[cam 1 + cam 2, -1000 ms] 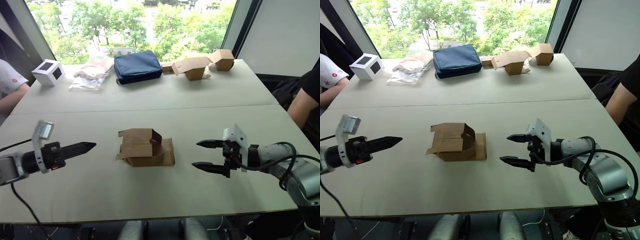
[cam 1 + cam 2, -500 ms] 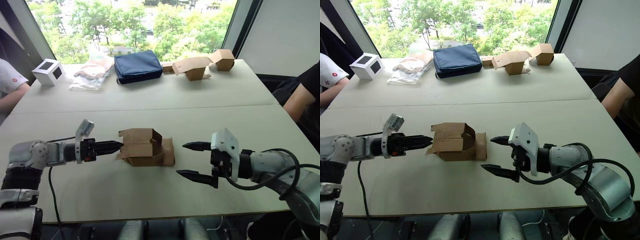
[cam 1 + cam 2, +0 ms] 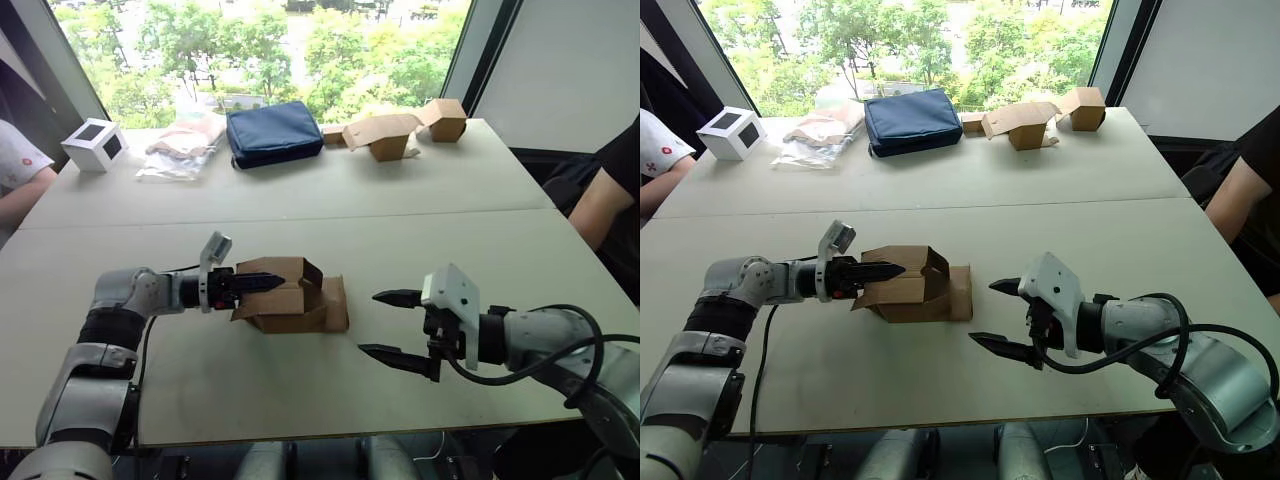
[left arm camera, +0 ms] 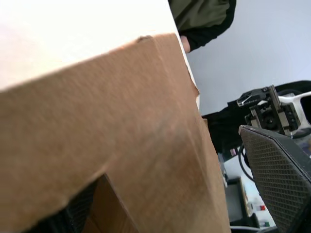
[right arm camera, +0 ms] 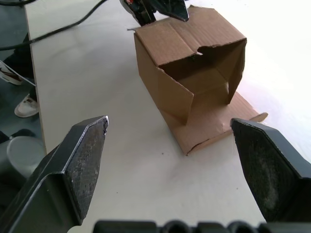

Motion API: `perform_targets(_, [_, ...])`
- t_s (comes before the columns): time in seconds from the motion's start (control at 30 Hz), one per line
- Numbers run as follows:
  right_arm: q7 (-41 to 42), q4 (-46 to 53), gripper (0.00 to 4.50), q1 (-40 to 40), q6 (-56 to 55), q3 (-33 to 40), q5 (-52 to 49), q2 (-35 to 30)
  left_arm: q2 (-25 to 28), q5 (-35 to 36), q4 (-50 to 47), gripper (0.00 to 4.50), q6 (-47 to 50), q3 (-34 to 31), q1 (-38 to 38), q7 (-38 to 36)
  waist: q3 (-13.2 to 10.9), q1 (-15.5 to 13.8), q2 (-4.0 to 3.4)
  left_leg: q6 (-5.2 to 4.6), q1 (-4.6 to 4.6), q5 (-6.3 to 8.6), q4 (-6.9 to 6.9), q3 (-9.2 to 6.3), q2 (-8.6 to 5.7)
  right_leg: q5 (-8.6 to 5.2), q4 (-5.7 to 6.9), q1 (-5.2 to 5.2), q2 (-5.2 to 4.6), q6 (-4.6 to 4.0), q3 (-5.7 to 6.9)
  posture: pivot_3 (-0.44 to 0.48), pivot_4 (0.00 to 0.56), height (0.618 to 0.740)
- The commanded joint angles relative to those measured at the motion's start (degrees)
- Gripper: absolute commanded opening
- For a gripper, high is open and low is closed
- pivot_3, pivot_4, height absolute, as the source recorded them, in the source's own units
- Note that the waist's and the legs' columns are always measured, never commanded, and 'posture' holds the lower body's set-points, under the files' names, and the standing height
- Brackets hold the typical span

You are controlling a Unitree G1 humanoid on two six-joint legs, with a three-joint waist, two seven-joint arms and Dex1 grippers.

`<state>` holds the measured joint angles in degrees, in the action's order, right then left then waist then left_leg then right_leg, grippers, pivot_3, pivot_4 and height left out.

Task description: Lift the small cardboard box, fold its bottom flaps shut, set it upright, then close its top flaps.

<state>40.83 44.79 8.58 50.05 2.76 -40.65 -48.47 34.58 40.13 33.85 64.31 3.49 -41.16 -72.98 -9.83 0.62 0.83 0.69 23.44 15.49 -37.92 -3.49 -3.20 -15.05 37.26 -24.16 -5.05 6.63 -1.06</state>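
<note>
Loose flaps (image 3: 336,303) are sticking out at both ends, so the small cardboard box (image 3: 284,308) should turn out to be an empty, see-through tube when I lift it.
The small cardboard box (image 3: 295,295) lies on its side at mid-table, its open end (image 5: 204,80) facing my right gripper. One flap (image 3: 336,300) lies flat on the table at that end, and short flaps stick out at the left end. I cannot tell top flaps from bottom flaps. My left gripper (image 3: 262,284) is open at the box's left end. One of its fingers (image 4: 277,179) lies along the outside of the box wall; the cardboard hides the other. My right gripper (image 3: 372,322) is open and empty, a short way right of the box.
Along the far edge stand a white cube (image 3: 95,145), a plastic bag (image 3: 185,140), a navy pouch (image 3: 275,132) and two tan boxes (image 3: 385,135), (image 3: 447,118). A person's arm (image 3: 15,165) rests at the far left; another person (image 3: 610,190) sits at the right.
My left gripper has travelled right from open table to the box's left end and onto its wall. My right gripper came in toward the box, then held about still.
</note>
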Motion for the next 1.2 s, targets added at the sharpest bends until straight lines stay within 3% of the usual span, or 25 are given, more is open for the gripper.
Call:
perform_targets(0.03, [-0.34, 0.75, 4.50, 0.11, -0.96, 0.26, -0.09, 0.18, 0.22, 0.01, -0.35, 3.72, -0.04, -1.68, -0.78, -2.06, 0.00, 0.00, 0.00, 0.00, 0.00, 0.00, 0.00, 0.00, 0.00, 0.00, 0.00, 0.00, 0.00, 0.00, 0.00, 0.000, 0.150, 0.740])
perform_targets(0.37, [0.54, -1.71, 4.50, 1.55, -2.38, -1.34, 0.22, 0.85, 0.44, 0.73, -3.48, 0.02, 1.36, -3.78, -0.17, -1.97, 0.00, -0.07, 0.01, 0.00, 0.00, 0.00, -0.05, 0.00, 0.00, 0.00, 0.01, 0.03, -0.02, 0.00, 0.00, 0.000, 0.150, 0.740])
perform_targets(0.53, [-0.09, -3.50, 4.50, 2.37, -2.65, -0.80, -1.26, 2.70, 0.73, 0.41, -7.85, 0.02, -0.93, -5.01, 1.52, -1.73, 0.00, -0.03, 0.01, 0.00, 0.00, 0.00, -0.05, 0.00, 0.00, 0.00, 0.01, 0.03, -0.02, 0.00, -0.01, 0.000, 0.150, 0.740])
perform_targets(0.7, [-10.48, -11.37, 4.50, 8.13, -5.50, 6.09, -4.95, 15.66, 1.32, 1.36, -14.18, 0.02, -4.47, -9.17, -0.09, 0.31, 0.00, -0.02, 0.04, 0.01, 0.00, -0.01, -0.05, -0.02, 0.04, 0.00, 0.01, 0.02, -0.09, 0.00, -0.06, 0.000, 0.150, 0.740])
perform_targets(0.87, [-20.12, -19.29, 3.14, 18.05, -9.51, 7.19, -1.76, 26.02, 1.28, 2.66, -18.84, 0.00, -7.25, -13.44, -6.15, 3.61, 0.00, -0.15, 0.04, 0.07, 0.02, -0.04, -0.04, -0.02, 0.01, 0.01, 0.08, -0.08, -0.03, 0.00, -0.06, 0.000, 0.150, 0.740])
perform_targets(1.13, [-23.10, -28.64, 0.08, 29.60, -15.45, 5.20, 1.62, 34.33, 1.42, 5.68, -24.12, 0.00, -7.05, -17.04, -8.02, 7.66, 0.01, 0.44, -0.02, 0.15, 0.02, -0.08, 0.00, 0.05, 0.00, 0.01, 0.13, -0.17, 0.03, 0.01, -0.12, 0.000, 0.150, 0.740])
perform_targets(1.2, [-21.64, -30.08, 0.08, 30.97, -16.33, 4.28, 2.33, 34.44, 1.82, 6.43, -25.25, 0.00, -6.86, -17.07, -7.62, 7.76, 0.01, 0.46, -0.02, 0.11, 0.02, -0.06, 0.00, 0.05, 0.00, 0.01, 0.15, -0.18, 0.04, 0.01, -0.12, 0.000, 0.150, 0.740])
